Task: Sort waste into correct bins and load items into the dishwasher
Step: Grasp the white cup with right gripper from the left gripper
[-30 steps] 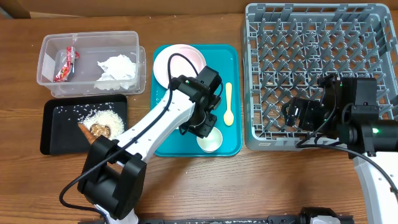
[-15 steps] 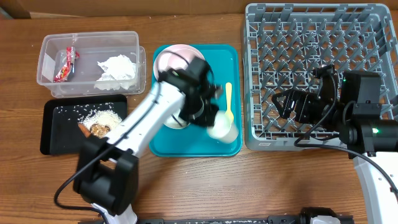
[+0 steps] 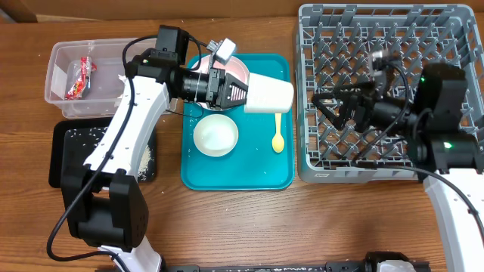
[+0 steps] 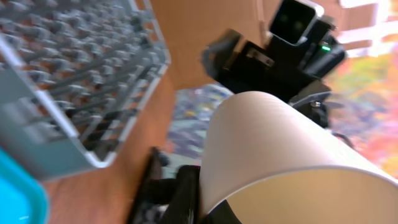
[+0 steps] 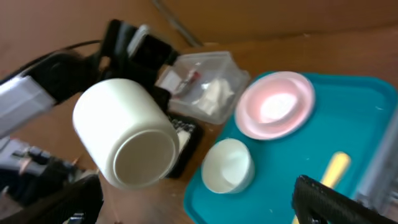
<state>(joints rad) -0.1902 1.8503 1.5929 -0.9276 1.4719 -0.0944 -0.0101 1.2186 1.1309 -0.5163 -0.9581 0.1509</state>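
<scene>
My left gripper has the small white cup's rim (image 3: 249,94) short of the grey dish rack, so my right gripper needs to grasp the cup's base (image 3: 290,97) and load it.
My left gripper (image 3: 238,92) is shut on the rim of the small white cup (image 3: 268,94) and holds it sideways above the teal tray, its base toward the right arm. The cup fills the left wrist view (image 4: 280,155) and shows in the right wrist view (image 5: 127,134). My right gripper (image 3: 340,102) is open and empty over the left part of the grey dish rack (image 3: 386,151), facing the cup; its fingers frame the right wrist view (image 5: 199,211). A white bowl (image 3: 215,134), the pale-yellow spoon (image 3: 277,132) and the pink plate (image 3: 240,66) lie on the teal tray.
The teal tray (image 3: 234,177) sits beside the rack. The clear tub (image 3: 106,49) holds the red wrapper (image 3: 79,78). The black tray (image 3: 64,155) holds rice (image 3: 145,155); my left arm hides the tray's middle and the napkin.
My left gripper lifted the cup off the tray's front and swung it up and back, turned sideways. My right gripper moved left over the rack and spread wide. The bowl came into view.
</scene>
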